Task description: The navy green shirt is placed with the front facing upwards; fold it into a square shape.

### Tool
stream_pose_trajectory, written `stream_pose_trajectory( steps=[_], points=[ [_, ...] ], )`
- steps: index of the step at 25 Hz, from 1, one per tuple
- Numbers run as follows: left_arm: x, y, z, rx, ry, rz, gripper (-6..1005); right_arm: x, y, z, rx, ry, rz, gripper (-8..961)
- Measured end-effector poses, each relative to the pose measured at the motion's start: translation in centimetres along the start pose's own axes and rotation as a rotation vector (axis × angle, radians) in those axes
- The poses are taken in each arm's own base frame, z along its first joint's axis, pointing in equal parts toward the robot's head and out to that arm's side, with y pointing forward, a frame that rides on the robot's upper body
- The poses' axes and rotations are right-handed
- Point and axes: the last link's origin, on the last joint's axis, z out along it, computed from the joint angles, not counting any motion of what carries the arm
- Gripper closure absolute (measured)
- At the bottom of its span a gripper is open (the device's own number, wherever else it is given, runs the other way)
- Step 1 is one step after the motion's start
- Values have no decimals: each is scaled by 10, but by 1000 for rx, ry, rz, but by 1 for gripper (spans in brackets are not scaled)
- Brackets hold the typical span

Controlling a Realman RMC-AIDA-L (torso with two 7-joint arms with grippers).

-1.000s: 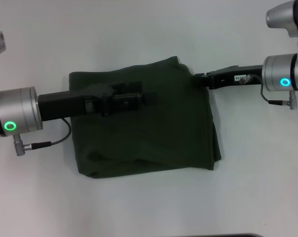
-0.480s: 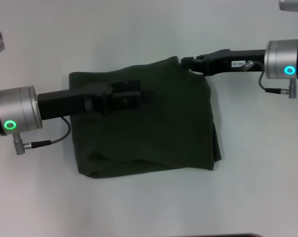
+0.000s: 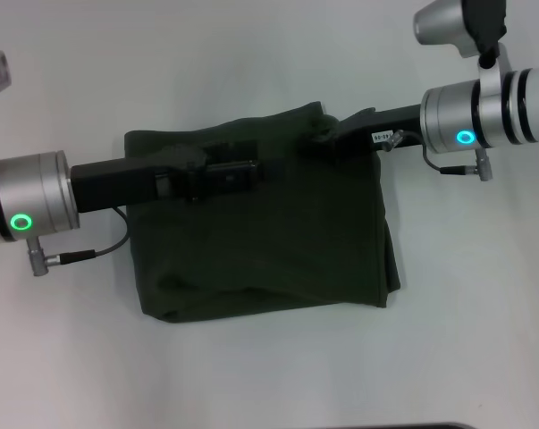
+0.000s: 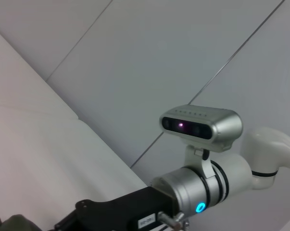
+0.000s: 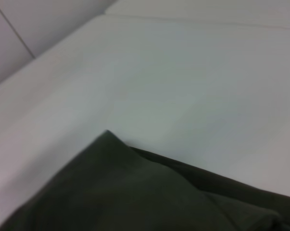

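The shirt's far corner gathers inward under my right gripper, leaving the shirt's far edge peaked (image 3: 319, 108), so this gripper should pull that corner (image 3: 374, 163) away from the shirt's middle.
The navy green shirt (image 3: 278, 250) lies in the middle of the white table, folded into a rough rectangle with only plain green cloth showing. My left gripper (image 3: 251, 172) reaches in from the left and rests low over the shirt's far half, dark against the dark cloth. My right gripper (image 3: 323, 134) comes in from the right and sits over the shirt's far right corner. In the right wrist view, a folded corner of the shirt (image 5: 111, 192) lies on the table. The left wrist view catches the right arm (image 4: 202, 187) and a scrap of the shirt (image 4: 10, 224).
Bare white table (image 3: 269, 54) surrounds the shirt on all sides. A thin dark strip (image 3: 403, 426) runs along the near edge of the head view. Grey wall panels (image 4: 159, 48) rise behind the table.
My right arm has swung left, carrying its gripper from beside the shirt's right edge to over the far right corner. The left arm and the shirt have hardly moved.
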Motion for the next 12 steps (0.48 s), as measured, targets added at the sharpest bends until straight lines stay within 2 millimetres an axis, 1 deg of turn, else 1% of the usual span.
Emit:
stream_pose_trajectory(
  steps=[7,12],
  points=[
    [-3,0,0,0,3,-11,79,1,-10,6,95,31,-12,912],
    [-4,0,-1,4,8,-15,79,-3,-10,6,101,31,-22,911]
  ],
)
